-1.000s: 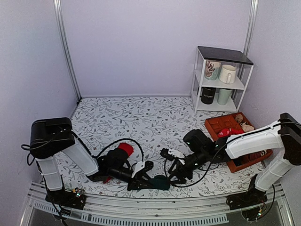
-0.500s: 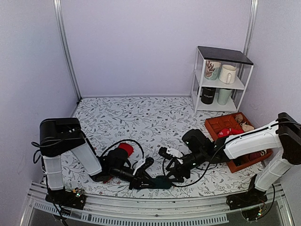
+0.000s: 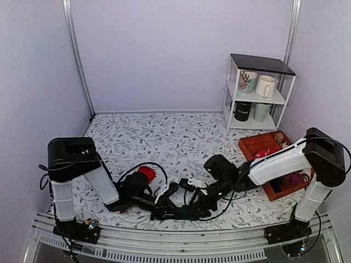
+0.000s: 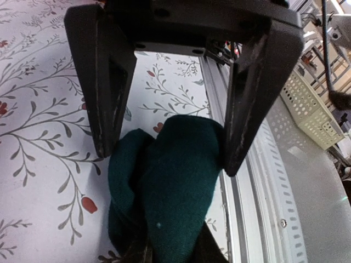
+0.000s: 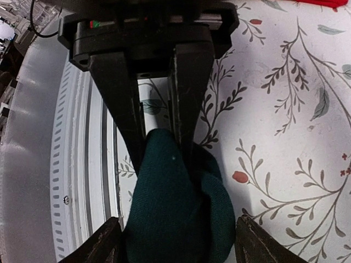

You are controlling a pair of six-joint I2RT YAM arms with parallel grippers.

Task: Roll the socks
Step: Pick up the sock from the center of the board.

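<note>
My left gripper is pinching the dark teal-green sock (image 5: pixel 171 167) far from the red tray. My right gripper should therefore take the sock and bring it to an empty compartment (image 3: pixel 266 140).
The dark teal-green sock (image 4: pixel 164 186) is held up above the floral table close to the front rail, and it also shows in the right wrist view (image 5: pixel 170 208). My left gripper (image 4: pixel 175 244) is shut on it, its fingers pinching the fabric; it shows narrow in the right wrist view (image 5: pixel 162 150). My right gripper (image 5: pixel 178 238) is open and straddles the sock from the opposite side, facing the left one (image 4: pixel 170 156). In the top view the two grippers (image 3: pixel 169 204) (image 3: pixel 193 203) meet nose to nose and mostly hide the sock. The red sock (image 3: pixel 146 173) lies behind the left wrist.
The metal front rail (image 4: pixel 258 181) runs right beside the sock. A red tray (image 3: pixel 258 143) with small items sits at the right, under the right arm. A white shelf with mugs (image 3: pixel 258 93) stands at the back right. Black cables (image 3: pixel 159 167) loop near the red sock.
My right gripper has moved left, from beside the teal sock to around it, facing the left gripper. The left gripper has shifted slightly, still holding the sock.
</note>
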